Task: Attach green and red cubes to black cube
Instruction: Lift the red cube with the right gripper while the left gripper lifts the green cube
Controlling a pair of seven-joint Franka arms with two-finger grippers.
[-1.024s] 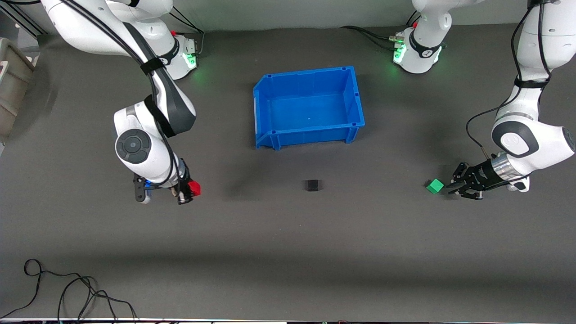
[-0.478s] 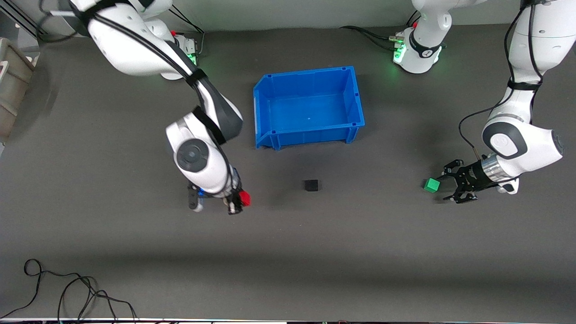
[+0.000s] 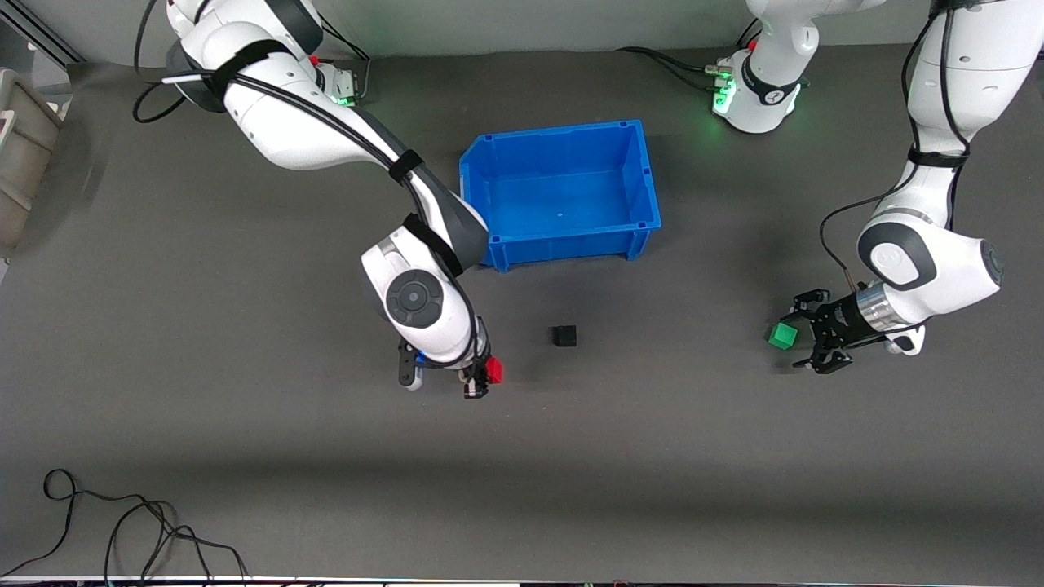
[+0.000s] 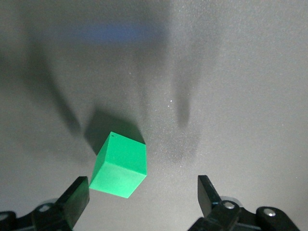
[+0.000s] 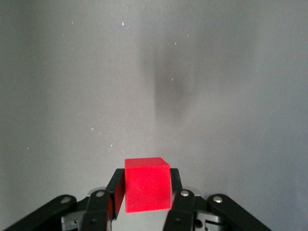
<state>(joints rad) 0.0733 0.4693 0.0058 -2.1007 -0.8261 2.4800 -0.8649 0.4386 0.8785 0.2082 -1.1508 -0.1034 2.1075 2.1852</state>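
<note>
My left gripper needs to square its open fingers to the cube's sides [image 4: 99,164] before gripping and attaching it, because the green cube [image 3: 783,336] lies slanted and off-centre to them.
The black cube [image 3: 564,336] lies on the dark table, nearer the front camera than the blue bin. My right gripper [image 3: 484,377] is shut on the red cube [image 3: 493,371], held just above the table beside the black cube, toward the right arm's end. In the right wrist view the red cube [image 5: 147,185] sits between the fingers [image 5: 176,191]. The green cube [image 3: 783,335] lies on the table toward the left arm's end. My left gripper [image 3: 811,338] is open beside it. In the left wrist view the green cube [image 4: 119,165] lies close to one open finger [image 4: 75,198].
The blue bin [image 3: 561,241] stands empty between the arm bases and the black cube. A black cable [image 3: 122,530] lies coiled near the table's front edge at the right arm's end. A grey box [image 3: 23,155] stands at that end.
My right arm has carried the red cube along the table toward the black cube. My left gripper has shifted slightly toward the green cube, which has barely moved.
</note>
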